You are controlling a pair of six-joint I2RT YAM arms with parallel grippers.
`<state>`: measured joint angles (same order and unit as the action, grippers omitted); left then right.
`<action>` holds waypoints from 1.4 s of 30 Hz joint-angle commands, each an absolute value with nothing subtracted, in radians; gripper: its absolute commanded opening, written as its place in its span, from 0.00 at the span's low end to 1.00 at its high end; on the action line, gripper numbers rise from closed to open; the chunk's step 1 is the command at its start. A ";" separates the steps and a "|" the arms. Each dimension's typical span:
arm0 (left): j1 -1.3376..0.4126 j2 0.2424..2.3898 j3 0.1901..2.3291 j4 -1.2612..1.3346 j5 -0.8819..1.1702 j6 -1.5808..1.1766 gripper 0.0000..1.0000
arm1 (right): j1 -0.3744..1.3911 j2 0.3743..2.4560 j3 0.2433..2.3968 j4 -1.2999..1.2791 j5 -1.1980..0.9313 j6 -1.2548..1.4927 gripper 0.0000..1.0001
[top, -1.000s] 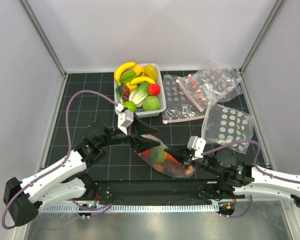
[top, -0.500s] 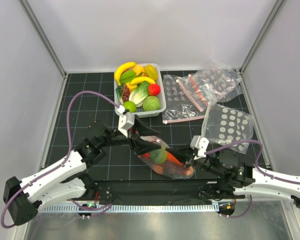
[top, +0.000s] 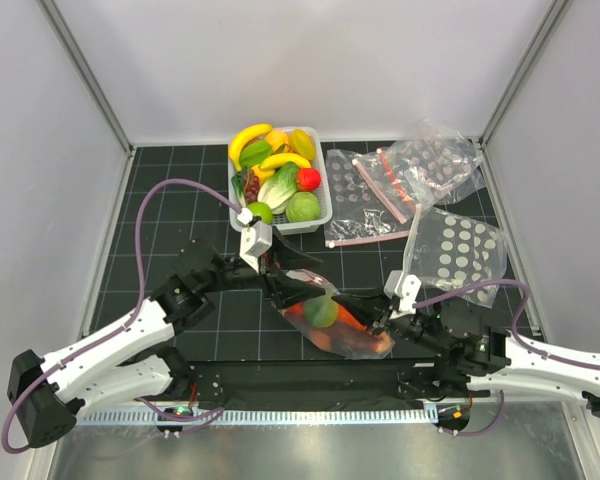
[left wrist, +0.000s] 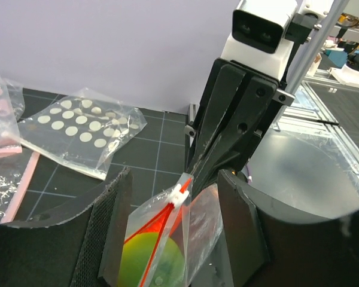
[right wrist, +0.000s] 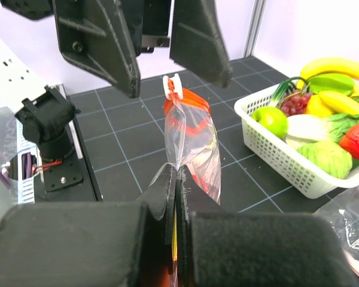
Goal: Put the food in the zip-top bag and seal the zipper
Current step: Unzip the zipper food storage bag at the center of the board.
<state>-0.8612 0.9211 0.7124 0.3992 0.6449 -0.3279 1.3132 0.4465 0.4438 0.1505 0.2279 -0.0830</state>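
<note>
Next, I pinch the slider [left wrist: 178, 197] with my left gripper and pull it away from my right gripper, because the orange-red zipper strips [left wrist: 154, 233] are spread apart below the white slider.
The zip-top bag [top: 336, 322] is held up off the mat, with a green fruit [top: 320, 312] and an orange-red piece [top: 351, 318] inside. My right gripper [right wrist: 177, 170] is shut on one end of the bag [right wrist: 192, 136]. My left gripper [left wrist: 175, 177] is open, its jaws either side of the other end without touching it. The orange-red zipper [left wrist: 157, 239] runs up to a white slider [left wrist: 180, 192], which also shows in the right wrist view [right wrist: 173, 87]. More food [top: 272, 168] fills the white basket [top: 323, 208].
Several spare dotted bags lie at the back right: one flat [top: 363, 197], one crumpled [top: 436, 160], one nearer [top: 457, 250]. The basket [right wrist: 285, 160] stands behind the held bag. Grey walls enclose the black grid mat [top: 170, 200].
Both grippers and the bag between them have shifted slightly to the right. The right gripper's hold is unchanged and the left jaws stay open.
</note>
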 commanded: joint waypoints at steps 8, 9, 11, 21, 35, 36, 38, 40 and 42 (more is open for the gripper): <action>-0.885 0.916 0.758 0.399 0.650 -0.301 0.22 | 1.312 0.476 0.471 0.252 0.213 -0.071 0.01; -0.885 0.917 0.758 0.397 0.649 -0.301 0.26 | 1.312 0.472 0.471 0.253 0.216 -0.069 0.01; -0.887 0.917 0.756 0.397 0.649 -0.299 0.47 | 1.312 0.459 0.469 0.252 0.221 -0.069 0.01; -0.903 0.927 0.765 0.387 0.666 -0.287 0.49 | 1.312 0.413 0.451 0.262 0.235 -0.061 0.01; -0.913 0.933 0.778 0.364 0.630 -0.276 0.01 | 1.312 0.434 0.454 0.265 0.226 -0.066 0.04; -0.913 0.937 0.779 0.362 0.630 -0.276 0.00 | 1.312 0.427 0.451 0.267 0.219 -0.069 0.07; -0.914 0.940 0.785 0.357 0.632 -0.279 0.00 | 1.312 0.419 0.440 0.276 0.210 -0.074 0.30; -0.916 0.942 0.788 0.353 0.641 -0.281 0.00 | 1.312 0.414 0.434 0.282 0.189 -0.081 0.40; -0.917 0.946 0.792 0.351 0.643 -0.282 0.00 | 1.312 0.414 0.436 0.278 0.190 -0.080 0.45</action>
